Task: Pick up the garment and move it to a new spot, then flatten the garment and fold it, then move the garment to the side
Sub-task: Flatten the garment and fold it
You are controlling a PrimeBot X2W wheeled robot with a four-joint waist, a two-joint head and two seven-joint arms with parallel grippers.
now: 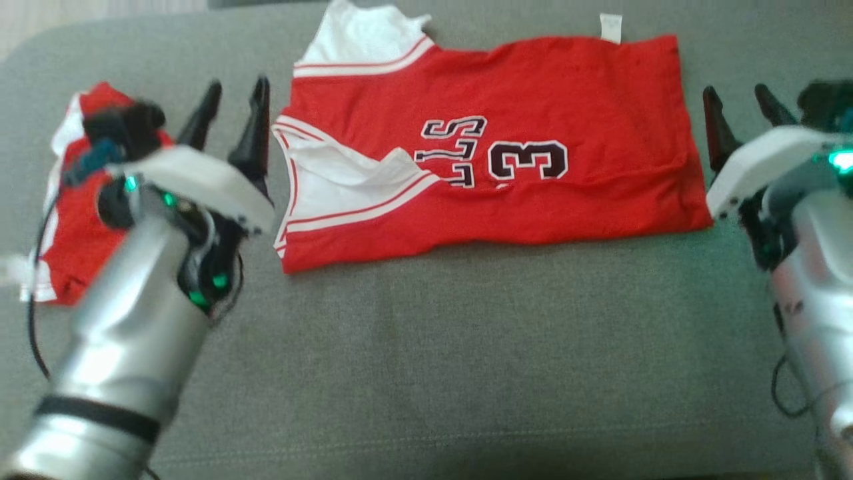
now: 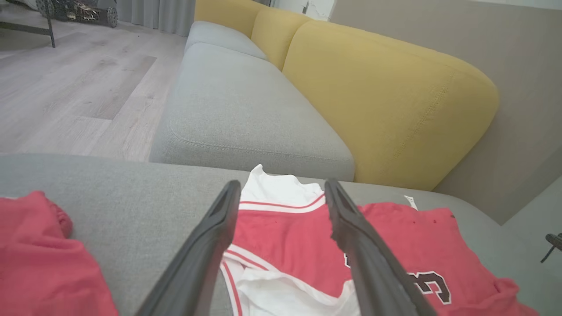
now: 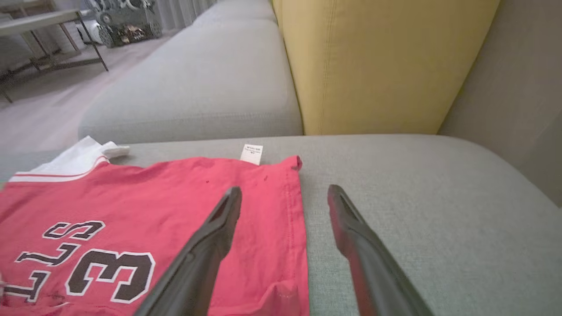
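Note:
The edge of the white panel point(image 1: 340, 183) is puckered by loose creases point(image 1: 374, 165), so I expect the white panel to spread out smooth when I pull the jersey's near corner.
A red basketball jersey, the garment point(image 1: 533, 140), lies folded and flat on the grey cushion point(image 1: 426, 347), number 3 and white trim facing up. The same garment point(image 2: 298, 245) spreads under the left gripper's fingers in the left wrist view. In the right wrist view the garment point(image 3: 175, 210) ends at its hem beside the fingers. My left gripper point(image 1: 236, 90) hovers just left of the jersey's shoulder end, open and holding nothing. Past the hem on the other side, my right gripper point(image 1: 736, 97) stands open and apart from the cloth. Both grippers show spread fingers in their wrist views: left gripper point(image 2: 283, 188), right gripper point(image 3: 285, 193).
A second red and white garment point(image 1: 73, 220) lies crumpled at the cushion's left, partly behind my left forearm. A yellow backrest point(image 2: 386, 101) and another grey seat point(image 2: 237, 109) lie beyond. Wooden floor point(image 2: 66, 87) and a table point(image 3: 39, 26) are farther off.

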